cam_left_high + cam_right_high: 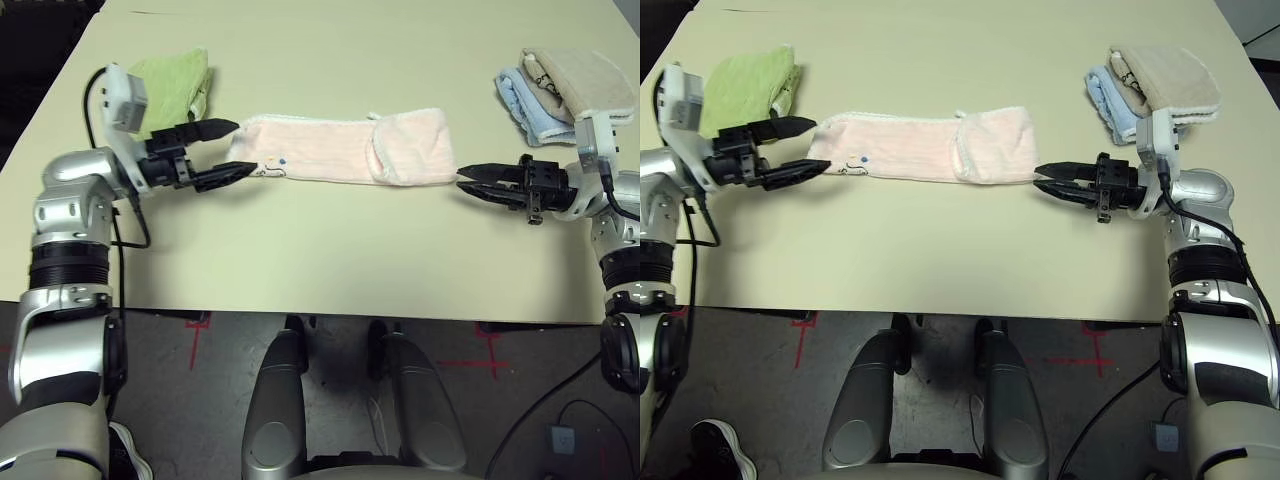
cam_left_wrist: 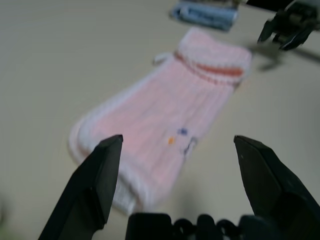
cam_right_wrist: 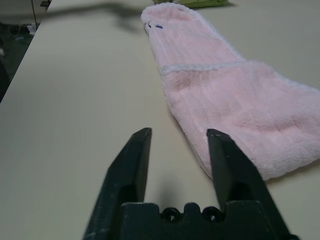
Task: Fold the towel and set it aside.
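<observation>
My left gripper's fingers are spread level across the towel's flat end (image 1: 258, 147) by the motif. I should move back and roll the gripper so it can pinch the towel's edge (image 1: 238, 150) from above and below.
The pale pink towel (image 1: 330, 150) lies stretched out flat across the middle of the table, with its right end folded back over itself into a thicker double layer (image 1: 410, 148). Its small dark motif (image 2: 182, 137) sits near the left end. My left gripper (image 1: 246, 147) is open wide a little above the table, its fingers straddling the towel's left end without gripping it. My right gripper (image 1: 461, 178) is open just off the near right corner of the folded end. In the right wrist view bare table shows between its fingers (image 3: 137, 155), and the towel (image 3: 235, 105) lies beside them.
A lime-green folded towel (image 1: 175, 80) sits at the back left, just behind my left gripper. A stack of light-blue and beige folded towels (image 1: 570, 85) sits at the back right, behind my right wrist. The cream table (image 1: 320, 250) is bare from the towel to its front edge.
</observation>
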